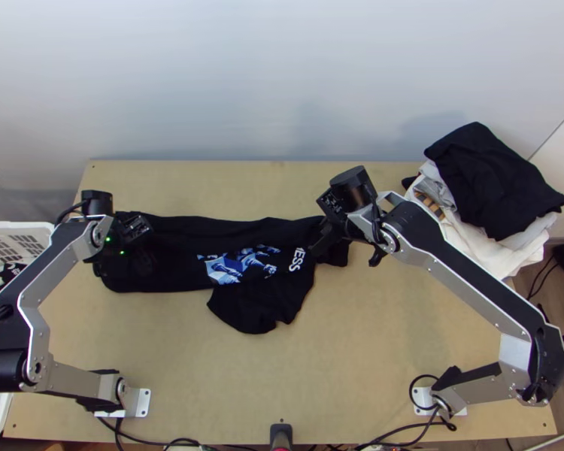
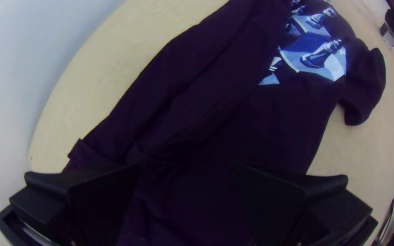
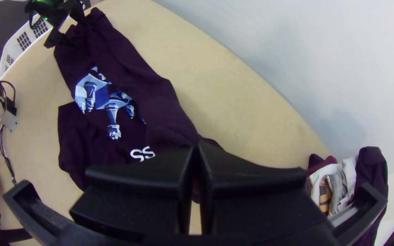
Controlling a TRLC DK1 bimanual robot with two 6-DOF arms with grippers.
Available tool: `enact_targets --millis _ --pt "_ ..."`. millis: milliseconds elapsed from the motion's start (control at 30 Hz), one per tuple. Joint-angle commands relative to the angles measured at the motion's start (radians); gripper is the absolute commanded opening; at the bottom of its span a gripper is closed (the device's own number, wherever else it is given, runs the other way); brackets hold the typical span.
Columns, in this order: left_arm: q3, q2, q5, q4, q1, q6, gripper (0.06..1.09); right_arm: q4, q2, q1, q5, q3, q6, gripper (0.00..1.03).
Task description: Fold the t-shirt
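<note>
The blue-and-white print (image 1: 241, 263) continues under a fold, so I expect the black t-shirt (image 1: 178, 255) to open out and show the rest when I lift and spread it.
The black t-shirt (image 1: 184, 248) lies lengthwise across the table, folded over along its far side, with its blue-and-white print partly covered and one sleeve spread toward the near edge. At its left end, the left gripper (image 1: 131, 237) is low over the cloth. In the left wrist view the left gripper (image 2: 185, 171) has its fingers wide apart above the t-shirt (image 2: 197, 100). The right gripper (image 1: 321, 244) is at the shoulder end, beside the white lettering. In the right wrist view the right gripper (image 3: 196, 148) is shut on dark cloth of the t-shirt (image 3: 147, 100).
A pile of clothes (image 1: 492, 180), black on top of white, rests at the table's far right corner. A white basket stands beyond the left edge. Bare tabletop (image 1: 357, 361) shows in front of the shirt, and cables (image 1: 402, 434) run along the near edge.
</note>
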Motion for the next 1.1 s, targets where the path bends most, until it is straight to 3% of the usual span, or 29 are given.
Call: enact_targets --millis 0,233,333,467,767,1067 --pt "0.008 0.04 -0.006 0.029 -0.009 -0.006 0.97 0.0 -0.001 -0.001 0.004 0.001 0.002 0.03" --pt "0.015 0.057 0.008 0.055 -0.007 -0.025 0.58 0.0 0.002 -0.001 0.004 0.001 -0.001 0.03" --pt "0.024 0.063 0.017 0.057 -0.004 -0.048 0.32 0.0 0.002 -0.001 0.004 -0.003 0.0 0.03" --pt "0.029 0.067 0.032 0.069 0.01 -0.069 0.15 0.0 0.009 -0.001 0.004 -0.006 0.0 0.03" --pt "0.049 0.071 0.042 0.062 0.042 -0.089 0.1 0.002 0.015 -0.001 0.004 -0.003 -0.001 0.03" --pt "0.256 0.051 0.126 -0.092 0.135 -0.175 0.1 0.0 0.007 -0.002 0.004 0.014 -0.001 0.03"
